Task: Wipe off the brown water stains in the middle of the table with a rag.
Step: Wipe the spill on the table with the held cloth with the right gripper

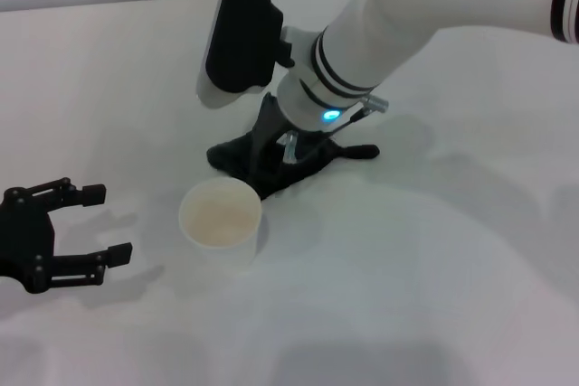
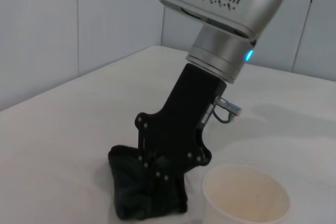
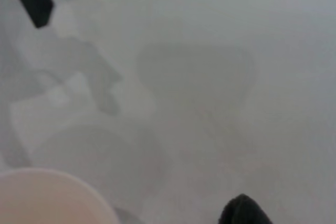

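The black rag's near edge (image 1: 263, 190) touches the white paper cup, so next my right gripper pulls the rag back toward the table's far edge before it goes on wiping.
The black rag (image 1: 303, 167) lies bunched in the middle of the white table (image 1: 434, 259), its small loop (image 1: 364, 151) pointing right. My right gripper (image 1: 264, 162) comes down steeply onto the rag and is shut on it, pressing it to the tabletop. The left wrist view shows the same: the gripper (image 2: 157, 182) sunk into the crumpled rag (image 2: 128, 200). The brown water stains show in no view; the rag and gripper cover that spot. My left gripper (image 1: 109, 223) rests open and empty at the near left of the table.
A white paper cup (image 1: 220, 216) stands upright just in front of the rag, almost touching it. It also shows in the left wrist view (image 2: 245, 195) and the right wrist view (image 3: 47, 198). A wall runs behind the table's far edge.
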### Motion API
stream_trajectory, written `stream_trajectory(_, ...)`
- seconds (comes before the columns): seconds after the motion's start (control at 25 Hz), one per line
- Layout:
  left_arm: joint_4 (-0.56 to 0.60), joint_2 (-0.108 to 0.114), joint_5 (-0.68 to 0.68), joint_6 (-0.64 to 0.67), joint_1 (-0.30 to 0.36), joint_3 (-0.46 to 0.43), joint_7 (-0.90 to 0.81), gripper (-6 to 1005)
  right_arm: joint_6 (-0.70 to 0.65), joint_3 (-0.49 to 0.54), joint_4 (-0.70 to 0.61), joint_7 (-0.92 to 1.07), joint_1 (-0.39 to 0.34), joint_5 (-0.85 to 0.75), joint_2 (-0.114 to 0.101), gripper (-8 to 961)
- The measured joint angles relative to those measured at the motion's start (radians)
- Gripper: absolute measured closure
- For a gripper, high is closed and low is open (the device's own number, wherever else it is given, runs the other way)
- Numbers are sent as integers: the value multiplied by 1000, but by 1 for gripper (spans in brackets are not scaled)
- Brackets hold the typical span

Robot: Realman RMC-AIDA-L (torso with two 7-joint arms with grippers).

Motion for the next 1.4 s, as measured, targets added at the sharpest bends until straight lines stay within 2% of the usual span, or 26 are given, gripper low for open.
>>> stream_trajectory(0.36,0,-2,1,-1,0,0,0,125,-8,-98,-53,-1,-8,86,0,938)
stream_trajectory(0.56,0,-2,1,-1,3,0,0,125,19,-111,-45,-3,-5,97,0,939)
stream_trajectory(0.84,0,-4,1,0,5,0,0,125,83,-112,-12,-5,-4,91,0,939)
stream_trajectory(1.4,0,-6,1,2,5,0,-3,125,178,-110,128,-1,57,90,0,939)
